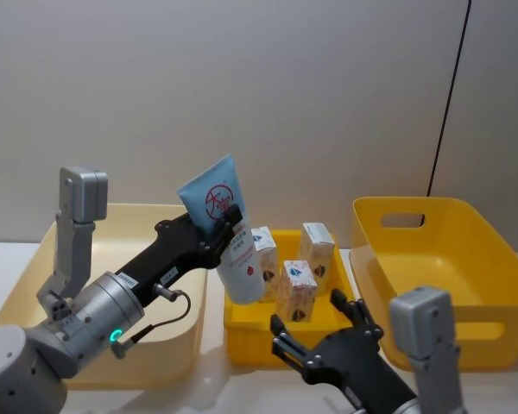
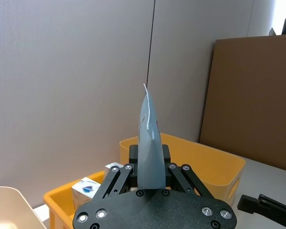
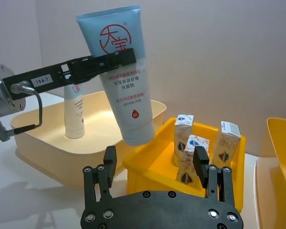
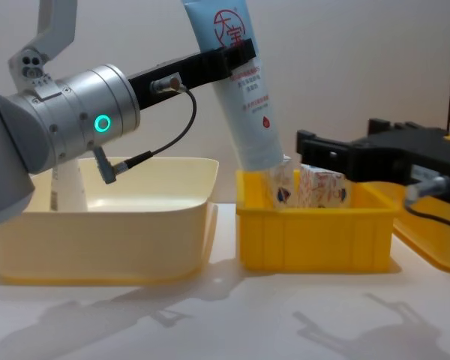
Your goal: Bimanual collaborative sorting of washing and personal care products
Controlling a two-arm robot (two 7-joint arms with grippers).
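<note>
I expect the pale-blue squeeze tube to stand on its own when I lower it into the large yellow bin, because the broad cap end [image 1: 245, 289] points down.
A pale-blue squeeze tube [image 1: 229, 233] with a red round logo hangs tilted, cap end down, over the left end of the small yellow bin [image 1: 250, 341]. My left gripper [image 1: 233, 220] is shut on its middle, as the chest view shows for the left gripper [image 4: 236, 54] and tube [image 4: 244, 97]. Three white flat-topped boxes [image 1: 296, 289] stand upright in that bin. Another tube [image 3: 75, 114] stands upright in the cream bin [image 3: 43, 143]. My right gripper [image 1: 315, 323] is open and holds nothing, low at the small bin's front edge.
A large yellow bin [image 1: 466, 259] with a handle slot stands at the right, close beside the small one. The cream bin [image 1: 34, 285] takes up the left side under my left arm. A grey wall runs behind the table.
</note>
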